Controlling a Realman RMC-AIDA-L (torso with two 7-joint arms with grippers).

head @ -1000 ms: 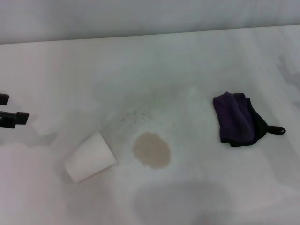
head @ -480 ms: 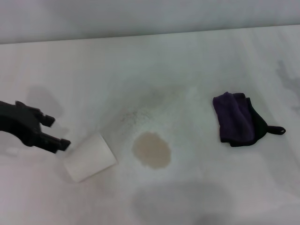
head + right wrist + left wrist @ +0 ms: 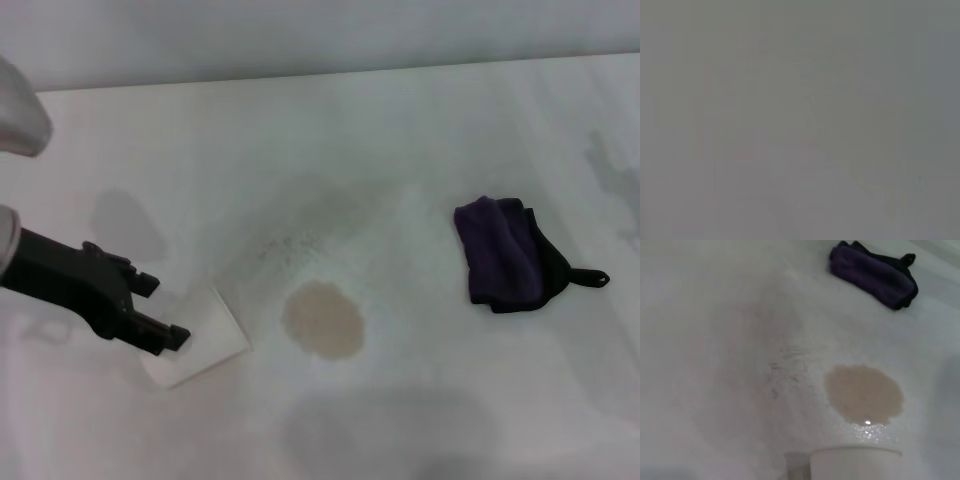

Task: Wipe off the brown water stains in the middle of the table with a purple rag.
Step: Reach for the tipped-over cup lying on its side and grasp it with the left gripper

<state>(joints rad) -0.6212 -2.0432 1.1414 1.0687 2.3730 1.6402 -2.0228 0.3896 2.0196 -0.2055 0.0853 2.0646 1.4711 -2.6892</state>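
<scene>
I keep reaching with my left gripper's open fingers, as the white paper cup's rim [image 3: 232, 319] points away from them, until they close around the cup's body [image 3: 200, 345].
The brown water stain [image 3: 322, 320] is a tan oval puddle in the middle of the white table [image 3: 400, 150]; it also shows in the left wrist view [image 3: 864, 394]. The purple rag [image 3: 505, 255] lies bunched to the right of it, black loop tab pointing right, untouched; the left wrist view shows it farther off [image 3: 872, 272]. My left gripper [image 3: 170, 310] is open, its black fingers reaching in from the left over the near end of a white paper cup [image 3: 205, 335]. My right gripper is out of view; its wrist view is blank grey.
The white paper cup lies on its side just left of the stain, its rim close in the left wrist view [image 3: 855, 462]. A faint grey speckled smudge [image 3: 290, 245] lies behind the stain. The table's far edge meets a grey wall.
My left gripper has moved in from the left edge toward the right and nearer, reaching the paper cup. The cup, stain and rag have not moved.
</scene>
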